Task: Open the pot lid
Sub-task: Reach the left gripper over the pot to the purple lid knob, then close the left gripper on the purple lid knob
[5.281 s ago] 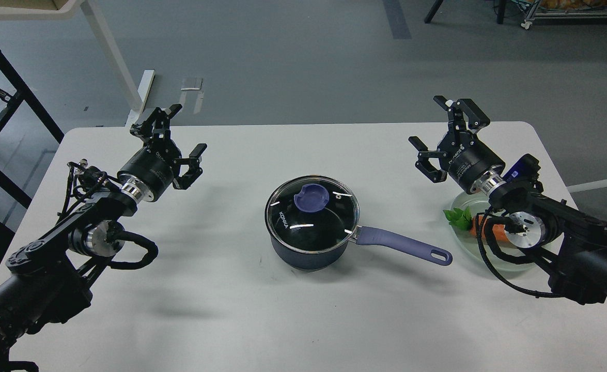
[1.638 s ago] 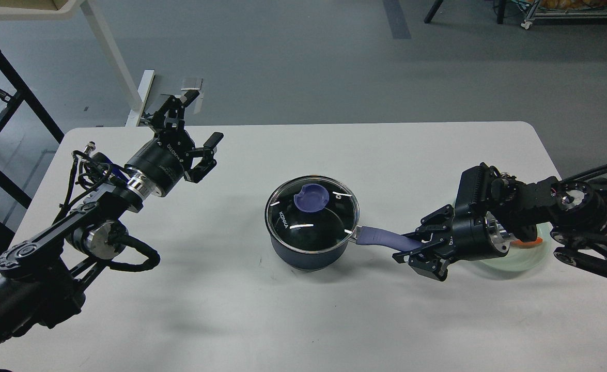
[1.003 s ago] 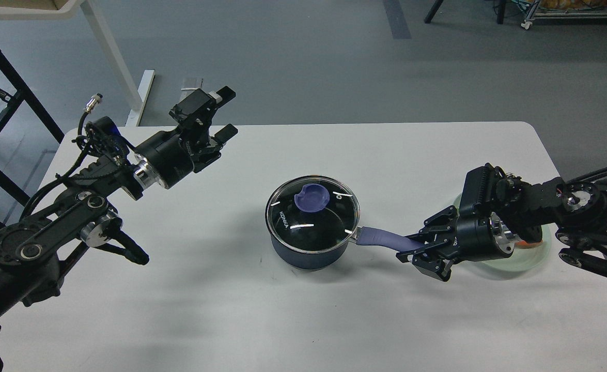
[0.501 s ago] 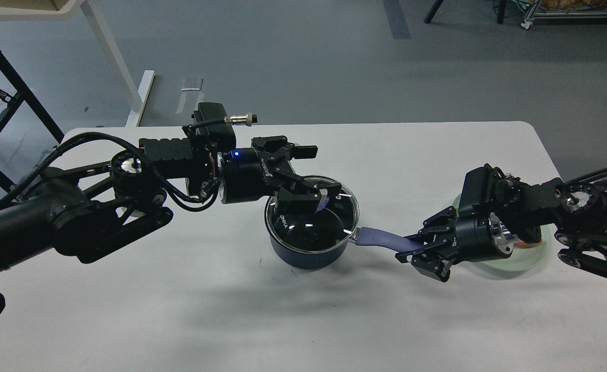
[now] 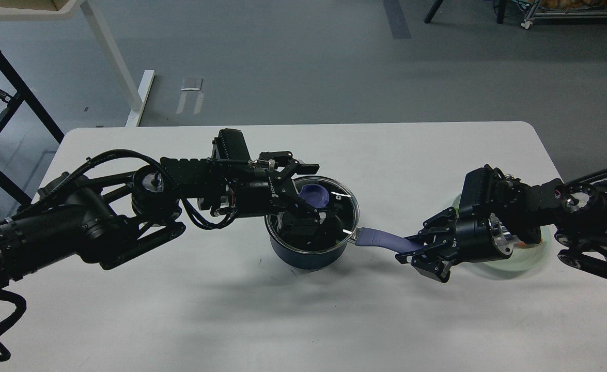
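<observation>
Only dark interior (image 5: 340, 218) can be seen through the clear glass lid. I expect the navy pot (image 5: 308, 260) to be empty when I lift the lid.
The dark navy pot (image 5: 308, 257) stands at the table's middle with the clear glass lid (image 5: 348, 207) on it. My left gripper (image 5: 317, 192) reaches in from the left over the lid. It is open, with one finger on each side of the lavender-blue knob (image 5: 314, 196). The left gripper hides much of the lid's left half. My right gripper (image 5: 411, 253) comes in low from the right and is shut on the far end of the pot's lavender-blue handle (image 5: 380, 238), hiding the hole.
A pale green glass plate (image 5: 533, 257) lies at the right, mostly hidden behind my right arm, with a bit of orange showing. The white table (image 5: 231, 310) has its back edge just behind the pot.
</observation>
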